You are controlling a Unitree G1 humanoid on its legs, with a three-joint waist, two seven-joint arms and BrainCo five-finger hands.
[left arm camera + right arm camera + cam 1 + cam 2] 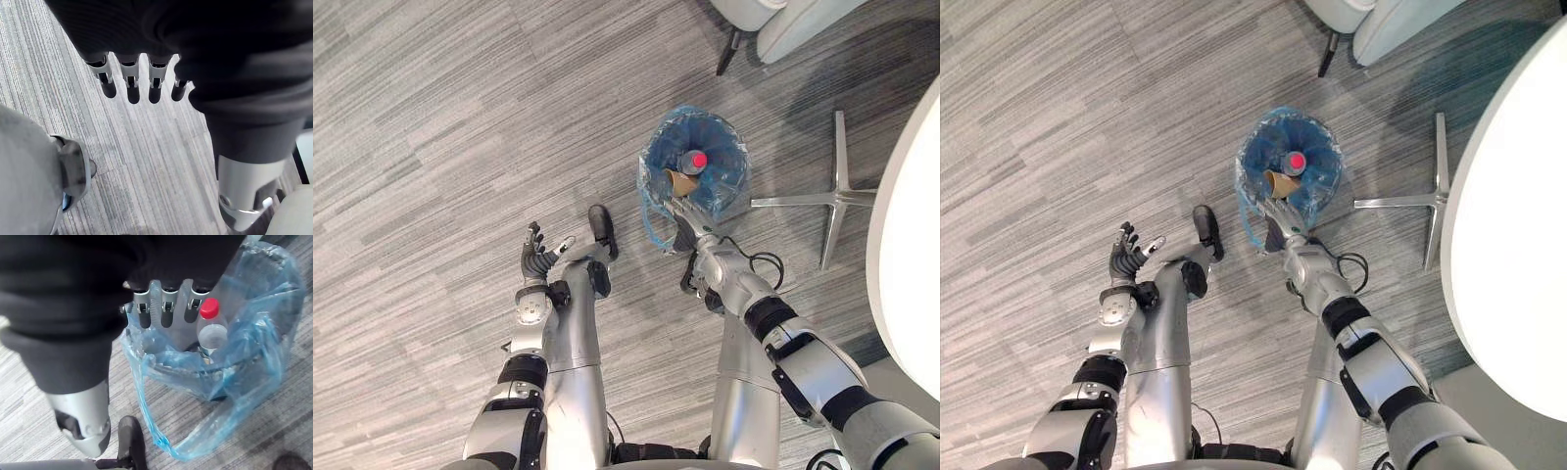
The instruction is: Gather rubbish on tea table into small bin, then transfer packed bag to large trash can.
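Note:
A loose fold (651,223) of the bag hangs over the small bin's rim, so the blue plastic bag (722,149) should slide out and leave the bin standing when I lift the bag.
On the grey carpet stands a small bin lined with a blue plastic bag (724,186). Inside it are a clear bottle with a red cap (693,162) and a brown paper cup (680,182). My right hand (683,212) reaches the bag's near rim. In the right wrist view its fingers (166,313) are straight, lying over the bag's edge (161,367) beside the bottle (211,333), with the thumb apart. A loose fold of the bag (195,440) hangs down to the floor. My left hand (536,257) hovers open over bare carpet to the left, its fingers (132,85) straight and holding nothing.
A white round table (911,255) fills the right edge. A metal star-shaped table base (837,196) lies just right of the bin. A leg and part of a pale armchair (773,20) show at the top. Open carpet stretches to the left.

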